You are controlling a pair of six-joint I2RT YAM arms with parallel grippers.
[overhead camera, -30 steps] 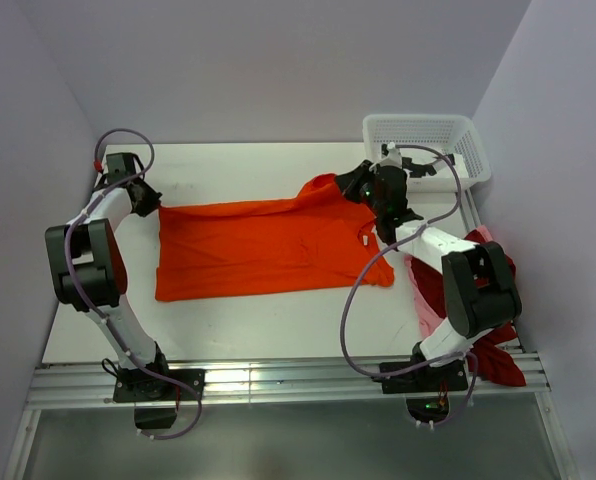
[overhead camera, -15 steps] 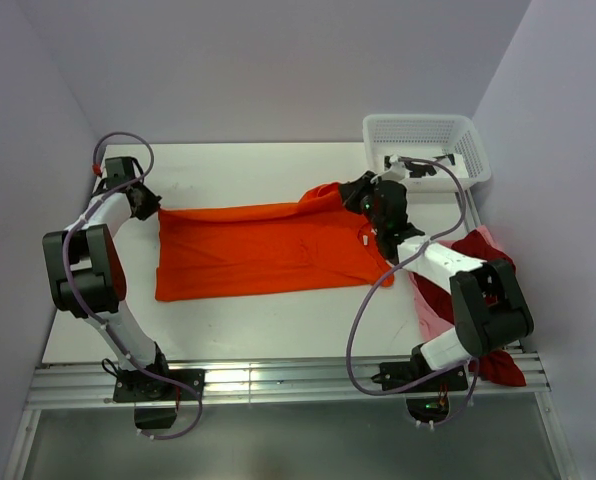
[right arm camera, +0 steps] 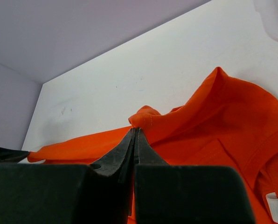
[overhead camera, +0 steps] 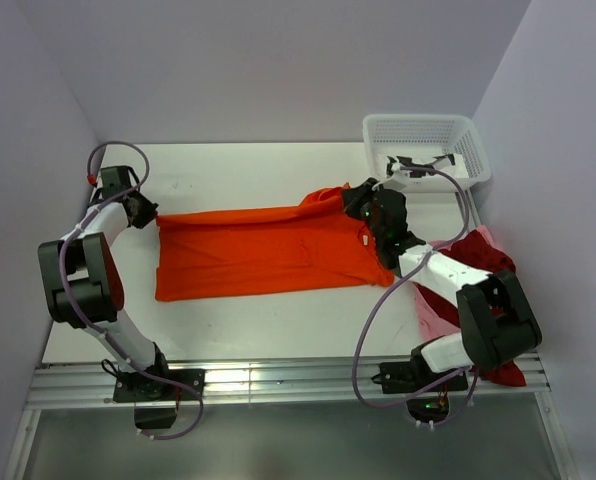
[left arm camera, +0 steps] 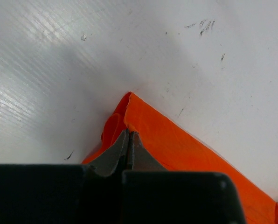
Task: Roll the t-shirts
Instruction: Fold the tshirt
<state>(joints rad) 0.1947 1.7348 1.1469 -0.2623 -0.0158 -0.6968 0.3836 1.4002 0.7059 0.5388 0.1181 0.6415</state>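
Observation:
The orange t-shirt's far edge (overhead camera: 233, 216) runs straight from my left gripper to the raised fold (overhead camera: 326, 198). My right gripper should next lay the cloth it holds down toward my base, and then let go.
The orange t-shirt (overhead camera: 263, 250) lies spread across the middle of the table (overhead camera: 238, 170). My left gripper (overhead camera: 148, 212) is shut on its far left corner (left arm camera: 134, 112), with the closed fingertips (left arm camera: 128, 134) pinching the cloth just above the white surface. My right gripper (overhead camera: 358, 203) is shut on a raised fold near the shirt's far right shoulder (right arm camera: 148, 116), and the cloth tents up from its tips (right arm camera: 135, 130). A dark red t-shirt (overhead camera: 486, 256) and a pale pink one (overhead camera: 430, 312) lie heaped at the right edge, partly under the right arm.
A white mesh basket (overhead camera: 428, 135) stands at the back right corner. The walls close in on the left, right and back. More dark red cloth (overhead camera: 505, 366) hangs over the near right edge by the right arm's base.
The right gripper has moved slightly nearer and rightward with its fold, drawing in the shirt's right corner. The left gripper has shifted a little left, and the shirt's back edge looks straighter.

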